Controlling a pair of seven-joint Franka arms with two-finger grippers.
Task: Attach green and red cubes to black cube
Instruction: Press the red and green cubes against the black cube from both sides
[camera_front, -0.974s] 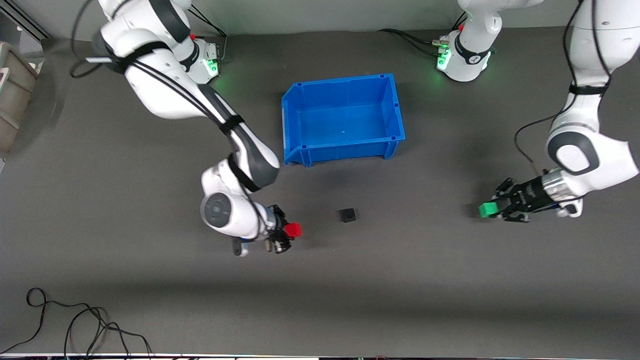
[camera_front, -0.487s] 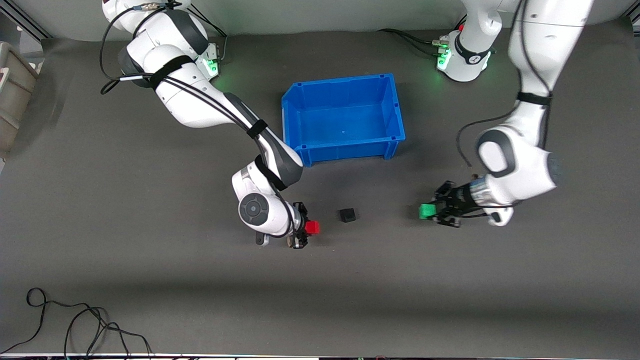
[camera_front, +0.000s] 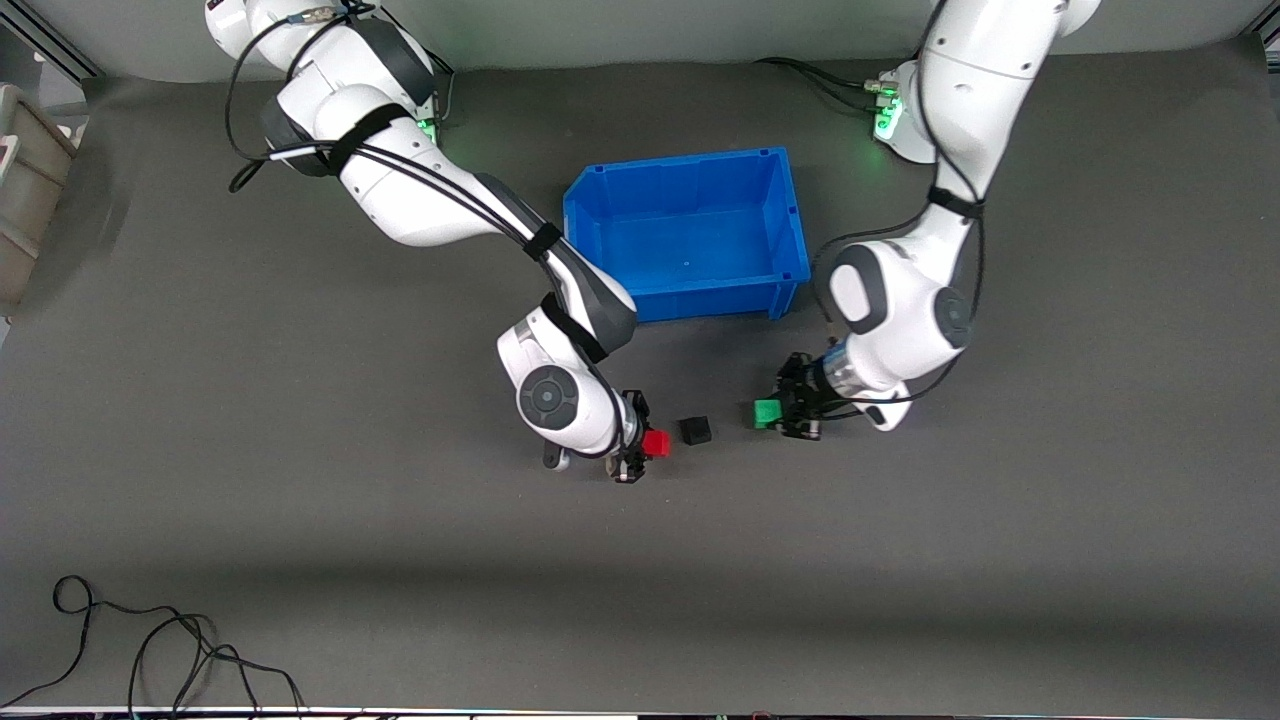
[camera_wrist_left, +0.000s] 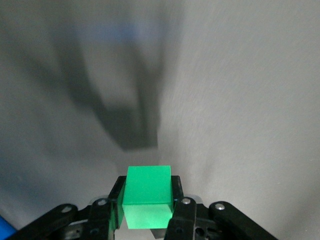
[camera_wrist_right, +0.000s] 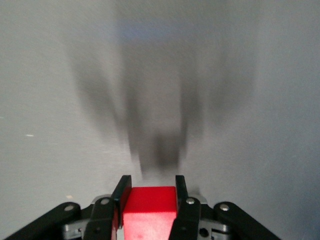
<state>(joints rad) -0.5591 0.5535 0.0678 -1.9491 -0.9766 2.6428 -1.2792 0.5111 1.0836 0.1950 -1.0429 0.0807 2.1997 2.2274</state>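
I should press the green cube against the black cube's opposite side (camera_front: 709, 428) with my left gripper, because a wide gap leaves the black cube free to slide away from the red cube.
The black cube (camera_front: 695, 430) sits on the dark grey mat, nearer the front camera than the blue bin. My right gripper (camera_front: 648, 444) is shut on the red cube (camera_front: 656, 443), held close beside the black cube on the right arm's end of the table. The red cube (camera_wrist_right: 148, 210) shows between the fingers in the right wrist view. My left gripper (camera_front: 775, 413) is shut on the green cube (camera_front: 767, 412), a short gap from the black cube toward the left arm's end. The green cube (camera_wrist_left: 147, 195) shows clamped in the left wrist view. The black cube is not visible in either wrist view.
An empty blue bin (camera_front: 790, 215) stands mid-table, farther from the front camera than the cubes. A black cable (camera_front: 150, 650) lies near the front edge at the right arm's end. A grey container (camera_front: 25, 190) sits at the table's edge there.
Both arms have moved inward toward the black cube, the right gripper carrying the red cube and the left gripper carrying the green cube. The black cube has not moved.
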